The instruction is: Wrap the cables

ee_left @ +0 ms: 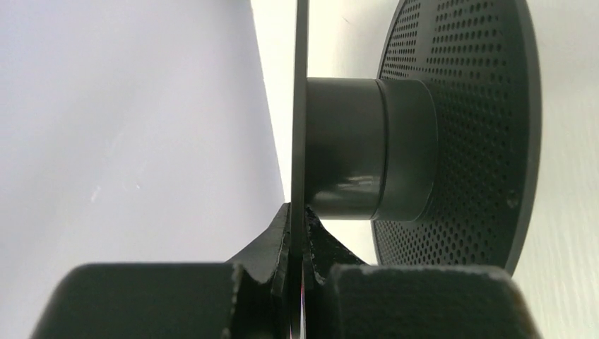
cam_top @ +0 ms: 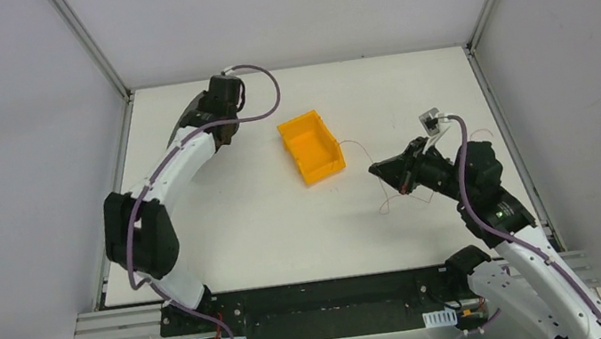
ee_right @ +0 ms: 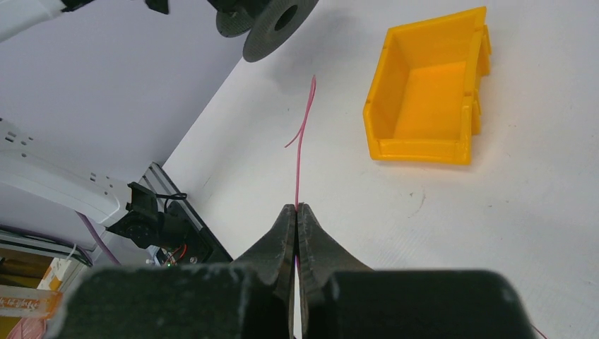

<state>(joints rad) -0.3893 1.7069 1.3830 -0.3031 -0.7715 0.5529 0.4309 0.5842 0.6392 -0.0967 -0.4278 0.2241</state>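
Observation:
I should next carry the black spool point(cam_top: 191, 114) with my left gripper to the table in front of the yellow bin point(cam_top: 284, 219), because the table is open there. I should let go once the spool rests there.
A black spool point(ee_left: 353, 148) with perforated flanges point(ee_left: 466, 127) is held at the far left of the table. My left gripper point(ee_left: 298, 212) is shut on its thin near flange; in the top view the left gripper point(cam_top: 185, 125) sits near the back wall. The cable point(ee_right: 299, 148) is a thin reddish wire. My right gripper point(ee_right: 297, 208) is shut on it, and its free end sticks up past the fingertips. In the top view my right gripper point(cam_top: 375, 168) is at centre right, with loose loops of cable point(cam_top: 354, 145) trailing round it. The spool point(ee_right: 272, 25) also shows in the right wrist view.
A yellow open bin point(cam_top: 311, 145) stands mid-table between the arms, also seen in the right wrist view point(ee_right: 431, 92). White walls with metal frame rails close in the table on the left, back and right.

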